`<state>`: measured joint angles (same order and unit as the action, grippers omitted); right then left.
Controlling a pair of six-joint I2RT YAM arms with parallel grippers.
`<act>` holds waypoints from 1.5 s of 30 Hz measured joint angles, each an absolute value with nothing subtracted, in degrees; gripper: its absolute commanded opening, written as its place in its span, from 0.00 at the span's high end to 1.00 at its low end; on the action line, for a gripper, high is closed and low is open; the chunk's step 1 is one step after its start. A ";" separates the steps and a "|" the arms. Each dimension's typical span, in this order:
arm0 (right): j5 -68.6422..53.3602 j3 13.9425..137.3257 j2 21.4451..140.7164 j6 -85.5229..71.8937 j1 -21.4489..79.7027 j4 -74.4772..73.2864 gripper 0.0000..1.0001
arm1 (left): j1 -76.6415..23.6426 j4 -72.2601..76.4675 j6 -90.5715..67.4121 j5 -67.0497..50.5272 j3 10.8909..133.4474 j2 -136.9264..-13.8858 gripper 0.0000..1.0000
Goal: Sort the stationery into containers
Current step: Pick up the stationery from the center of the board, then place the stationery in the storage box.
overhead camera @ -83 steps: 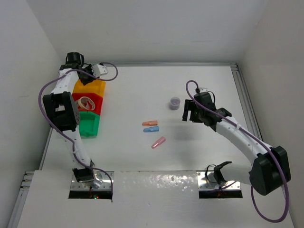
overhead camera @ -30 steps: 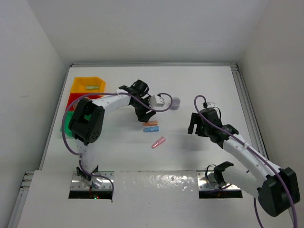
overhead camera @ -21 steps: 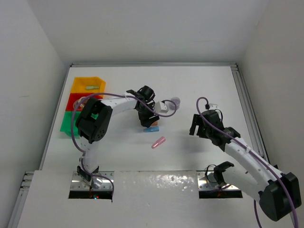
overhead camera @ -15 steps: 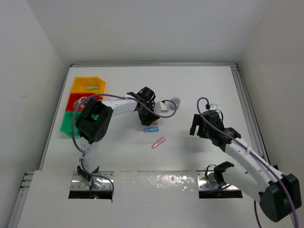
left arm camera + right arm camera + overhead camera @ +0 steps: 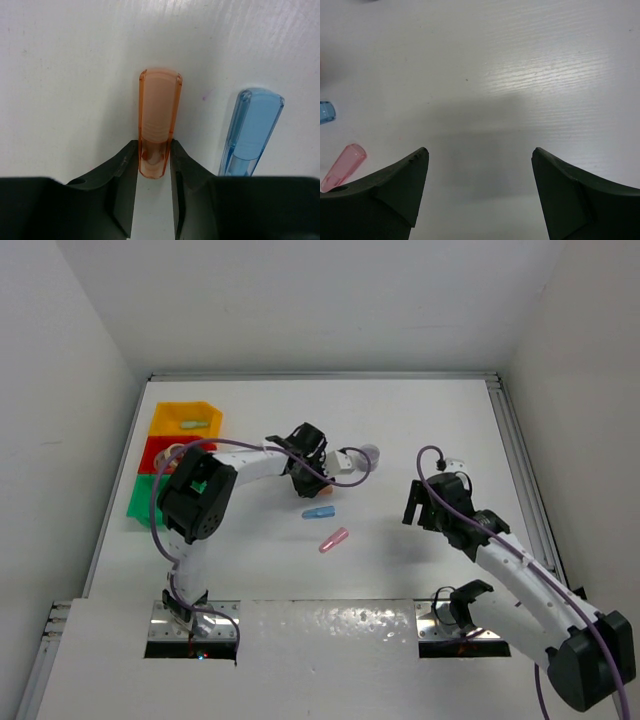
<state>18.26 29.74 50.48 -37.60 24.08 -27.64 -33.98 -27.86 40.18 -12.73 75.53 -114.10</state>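
The yellow bin (image 5: 170, 420) has room beside a matching green capsule (image 5: 194, 424), so the robot's left gripper goes on carrying the orange capsule until it hangs above that bin.
My left gripper (image 5: 154, 156) is shut on the near end of the orange capsule (image 5: 159, 117), low over the white table. In the top view the left gripper (image 5: 306, 487) hides that capsule. The blue capsule (image 5: 252, 129) lies just in front of it in the top view (image 5: 318, 512). The pink capsule (image 5: 333, 540) lies nearer, seen also in the right wrist view (image 5: 342, 167). A grey-purple cylinder (image 5: 368, 455) stands beyond. My right gripper (image 5: 420, 503) is open and empty (image 5: 480, 156). The yellow bin (image 5: 172, 413) holds a green capsule (image 5: 193, 425).
The red bin (image 5: 158, 447) and green bin (image 5: 140, 500) stand in a row below the yellow one at the left edge, partly behind my left arm. The left arm's purple cable (image 5: 335, 472) loops near the cylinder. A raised rail (image 5: 520, 460) borders the right side.
My left gripper has come down over the orange capsule and closed on it. The right arm has hardly moved.
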 measured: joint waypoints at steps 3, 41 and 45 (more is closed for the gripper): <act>18.28 30.59 52.10 -37.21 24.01 -28.18 0.18 | -32.69 -29.06 38.79 -13.65 77.01 -114.85 1.00; 17.56 39.38 65.56 -38.13 23.49 -26.70 0.19 | 14.61 -31.14 -44.40 5.10 99.29 -120.22 1.00; 17.72 40.14 66.02 -38.54 23.38 -27.09 0.19 | 15.92 -30.96 -45.80 4.16 98.08 -120.29 1.00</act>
<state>17.72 40.14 66.02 -38.54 23.38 -27.09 15.92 -30.96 -45.80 4.16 98.08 -120.29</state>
